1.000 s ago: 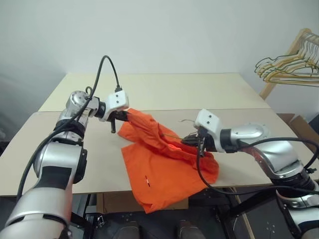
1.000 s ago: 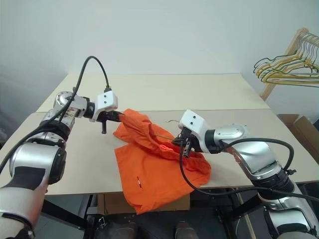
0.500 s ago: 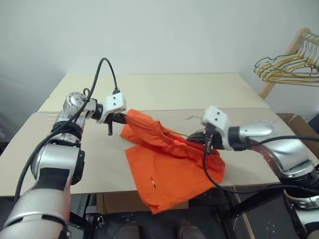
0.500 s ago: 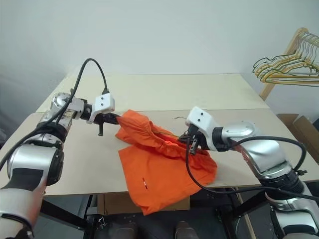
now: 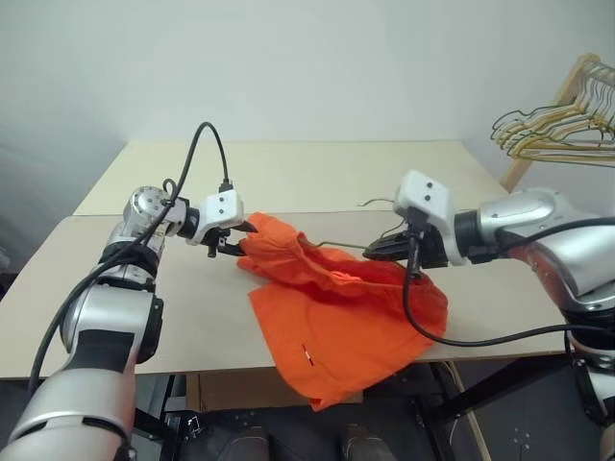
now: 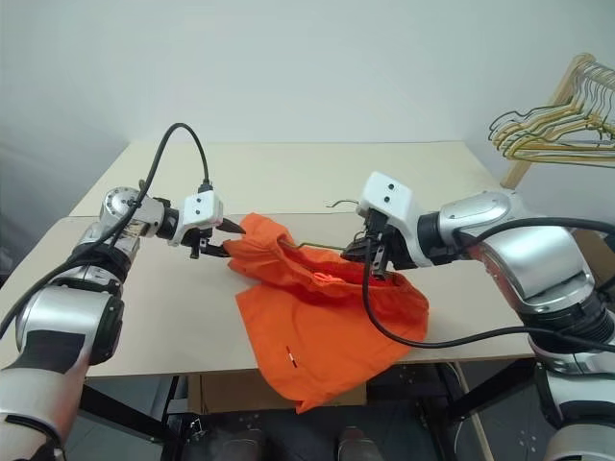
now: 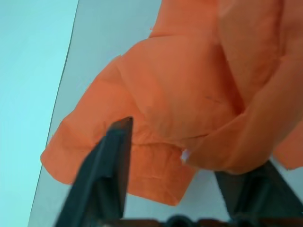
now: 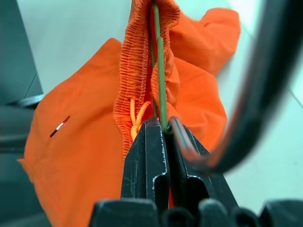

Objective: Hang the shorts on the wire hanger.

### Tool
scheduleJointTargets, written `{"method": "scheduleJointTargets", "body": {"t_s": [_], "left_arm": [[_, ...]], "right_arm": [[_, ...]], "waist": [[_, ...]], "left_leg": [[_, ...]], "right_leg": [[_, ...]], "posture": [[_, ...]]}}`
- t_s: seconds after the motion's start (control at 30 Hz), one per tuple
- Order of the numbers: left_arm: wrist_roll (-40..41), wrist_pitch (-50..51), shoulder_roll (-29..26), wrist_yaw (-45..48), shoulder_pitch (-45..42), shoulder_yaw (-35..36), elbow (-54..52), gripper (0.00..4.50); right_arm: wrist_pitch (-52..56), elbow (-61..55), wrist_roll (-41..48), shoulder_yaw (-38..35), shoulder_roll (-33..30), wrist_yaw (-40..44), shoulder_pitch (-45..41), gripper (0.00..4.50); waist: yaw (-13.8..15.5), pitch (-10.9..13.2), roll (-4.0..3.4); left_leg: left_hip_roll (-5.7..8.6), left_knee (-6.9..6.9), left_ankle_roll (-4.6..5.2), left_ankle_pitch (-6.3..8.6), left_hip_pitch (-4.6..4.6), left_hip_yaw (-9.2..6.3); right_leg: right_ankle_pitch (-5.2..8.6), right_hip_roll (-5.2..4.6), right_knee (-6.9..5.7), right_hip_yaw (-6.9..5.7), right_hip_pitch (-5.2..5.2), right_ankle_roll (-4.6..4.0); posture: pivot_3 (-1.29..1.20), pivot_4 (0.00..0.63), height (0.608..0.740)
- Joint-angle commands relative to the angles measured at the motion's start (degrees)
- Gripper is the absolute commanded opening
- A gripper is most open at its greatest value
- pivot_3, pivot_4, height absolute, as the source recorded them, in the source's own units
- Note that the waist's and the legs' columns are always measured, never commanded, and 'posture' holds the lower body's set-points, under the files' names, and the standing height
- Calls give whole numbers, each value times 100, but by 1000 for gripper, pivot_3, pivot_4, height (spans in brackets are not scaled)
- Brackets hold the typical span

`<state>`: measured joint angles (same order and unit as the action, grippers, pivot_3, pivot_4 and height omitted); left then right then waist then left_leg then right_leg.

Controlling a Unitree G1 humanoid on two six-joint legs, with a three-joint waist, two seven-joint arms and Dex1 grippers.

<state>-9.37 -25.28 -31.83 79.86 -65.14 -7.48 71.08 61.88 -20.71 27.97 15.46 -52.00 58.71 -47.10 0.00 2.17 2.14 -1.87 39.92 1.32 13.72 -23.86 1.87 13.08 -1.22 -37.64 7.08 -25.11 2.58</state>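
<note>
The waistband's end (image 5: pixel 293 242) is lying loosely over the hanger, so the robot's left gripper should go in and pinch the waistband's end before the right gripper lets go of the hanger.
The bright orange shorts (image 5: pixel 336 307) lie bunched on the table, their front part drooping over the near edge, with a small white tag (image 5: pixel 307 351) on it. My right gripper (image 8: pixel 164 124) is shut on the thin olive wire hanger (image 8: pixel 161 71), which runs inside the gathered waistband. It holds that side raised, and the hanger's hook (image 6: pixel 338 203) sticks out behind it. My left gripper (image 5: pixel 233 246) is open at the shorts' left corner. In the left wrist view the fabric (image 7: pixel 180 104) lies between and beyond the spread fingers (image 7: pixel 118 142).
A bunch of gold and pale hangers (image 5: pixel 557 125) hangs on a wooden rail at the far right. The tan table (image 5: pixel 317 173) stretches back behind the shorts. A cardboard box (image 5: pixel 216 392) sits under the table's front edge.
My left gripper has opened and let go of the shorts' left corner. My right gripper has risen with the hanger and waistband, pulling the shorts up and to the right.
</note>
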Motion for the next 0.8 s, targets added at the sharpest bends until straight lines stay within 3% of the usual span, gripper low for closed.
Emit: {"method": "scheduleJointTargets", "body": {"t_s": [0.03, 0.1, 0.23, 0.47, 0.63, 0.73, 0.8], "left_arm": [[473, 10, -14, 302, -384, 325, -376, 3982], [640, 40, 24, 581, -322, 368, -533, 4477], [961, 189, -84, 1247, -90, 51, -946, 4477], [805, -124, -582, 1264, 53, -638, -877, 4477], [628, -381, -779, 1264, -48, -759, -635, 4477], [875, -356, -768, 1264, -183, -794, -682, 4477], [1692, 286, -619, 1264, -298, -831, -1152, 4477]], "right_arm": [[-2, 76, -150, 132, -46, 47, -224, 0], [-6, 138, -211, 216, -3, 13, -249, 0], [3, 194, -271, 300, 62, -19, -280, 0], [12, 325, -334, 183, 69, -95, -356, 0], [32, 360, -331, 101, 28, -77, -398, 0], [19, 364, -380, 150, -7, -68, -425, 0], [16, 416, -448, 230, -14, -62, -516, 0]], "waist": [[1, 0, 0], [1, 0, 0], [-10, -1, -2], [-82, 0, -3], [-85, 0, -3], [-69, 1, -4], [-68, 1, -4]], "left_leg": [[0, 0, 0, 0, -1, 0], [1, 0, 0, 0, -1, 1], [1, 0, 0, 0, 0, 2], [0, 2, 0, 0, 1, 2], [0, 2, 0, 0, 2, 2], [1, 2, 0, 0, 1, 2], [1, 4, 0, 0, -1, 2]], "right_leg": [[0, 0, 0, 0, -1, 0], [0, -1, 0, 0, -1, 0], [0, -1, -2, 1, -1, -1], [1, -1, -9, 2, -4, -2], [3, -1, -10, 1, -4, 0], [4, -2, -9, 1, -4, 1], [5, -3, -8, 1, -4, 3]], "posture": [[44, 0, 740], [47, 0, 740], [43, 0, 740], [31, 0, 740], [25, 0, 740], [22, 0, 740], [19, 0, 740]]}}
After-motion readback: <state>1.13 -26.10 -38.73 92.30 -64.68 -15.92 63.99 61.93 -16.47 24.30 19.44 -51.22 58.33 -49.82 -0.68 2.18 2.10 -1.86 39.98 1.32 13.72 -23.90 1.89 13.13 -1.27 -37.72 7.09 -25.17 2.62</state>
